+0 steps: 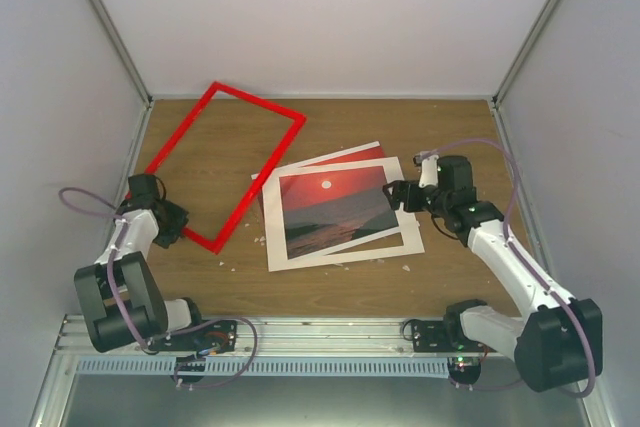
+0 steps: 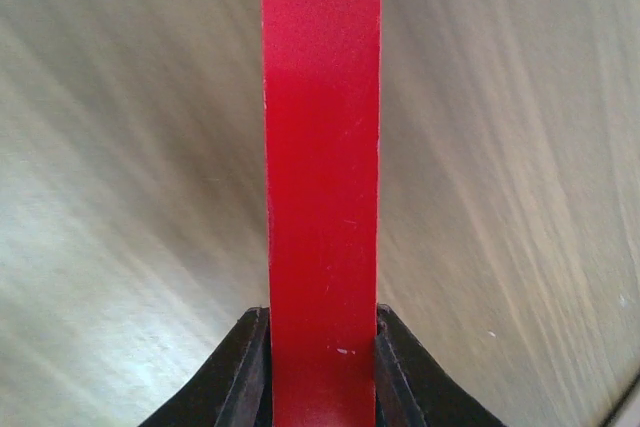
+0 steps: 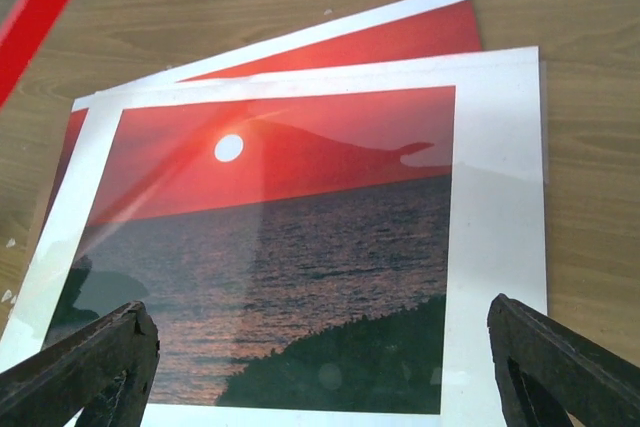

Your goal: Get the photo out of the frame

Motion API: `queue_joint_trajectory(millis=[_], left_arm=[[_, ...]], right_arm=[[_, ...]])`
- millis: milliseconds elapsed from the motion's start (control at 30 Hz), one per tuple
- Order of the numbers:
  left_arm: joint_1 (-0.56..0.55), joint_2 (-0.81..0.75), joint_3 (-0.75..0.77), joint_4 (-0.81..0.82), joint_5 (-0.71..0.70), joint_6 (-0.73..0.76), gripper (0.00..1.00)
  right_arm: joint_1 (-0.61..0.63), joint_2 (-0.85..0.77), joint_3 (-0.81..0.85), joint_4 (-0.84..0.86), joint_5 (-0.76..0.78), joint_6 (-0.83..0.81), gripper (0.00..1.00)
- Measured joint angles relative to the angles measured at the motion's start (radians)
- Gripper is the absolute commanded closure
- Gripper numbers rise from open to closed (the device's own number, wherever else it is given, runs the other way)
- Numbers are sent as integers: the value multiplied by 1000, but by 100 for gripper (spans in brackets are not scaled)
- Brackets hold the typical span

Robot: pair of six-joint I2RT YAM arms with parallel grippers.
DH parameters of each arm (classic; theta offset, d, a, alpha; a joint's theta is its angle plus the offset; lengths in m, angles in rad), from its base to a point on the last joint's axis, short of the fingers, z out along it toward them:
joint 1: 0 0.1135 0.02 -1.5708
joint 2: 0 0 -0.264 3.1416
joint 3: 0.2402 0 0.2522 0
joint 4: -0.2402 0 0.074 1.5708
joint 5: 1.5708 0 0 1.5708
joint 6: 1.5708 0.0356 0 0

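Note:
The red frame is empty and its long side is crowding the photo, so the robot's left gripper goes on swinging the frame toward the open wood until the frame lies flat.
The frame is a thin red rim standing empty at the left of the table, its far side raised. My left gripper is shut on its near left rim; in the left wrist view the red rim runs between my fingers. The photo, a red sunset over a dark sea, lies flat right of the frame under a white mat border. Its top edge sticks out beyond the mat. My right gripper is open above the photo's right side, its fingertips wide apart.
The wooden table is enclosed by white walls on the left, back and right. A metal rail runs along the near edge by the arm bases. Small white specks lie near the mat.

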Motion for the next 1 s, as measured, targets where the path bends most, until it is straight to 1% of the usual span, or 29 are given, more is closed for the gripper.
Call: queue_joint_trajectory(millis=[167,500,633,767,900,1000], left_arm=[[82,1,-3,-58,-31,-79,100],[120,-39,-70,-101,-138,-252,100],[122,-54,-90,-107,-166,-317,95],[121,-54,-101,-98,-176,-348,93],[121,-52,-126,-67,-176,-362,88],[121,-53,-129,-58,-176,-365,81]], right_arm=[[0,12,-17,5,-15,-8,9],[0,35,-31,17,-40,-22,9],[1,43,-38,20,-56,-25,9],[2,58,-39,21,-71,-26,9],[4,68,-39,21,-75,-26,8],[8,75,-39,21,-77,-27,8]])
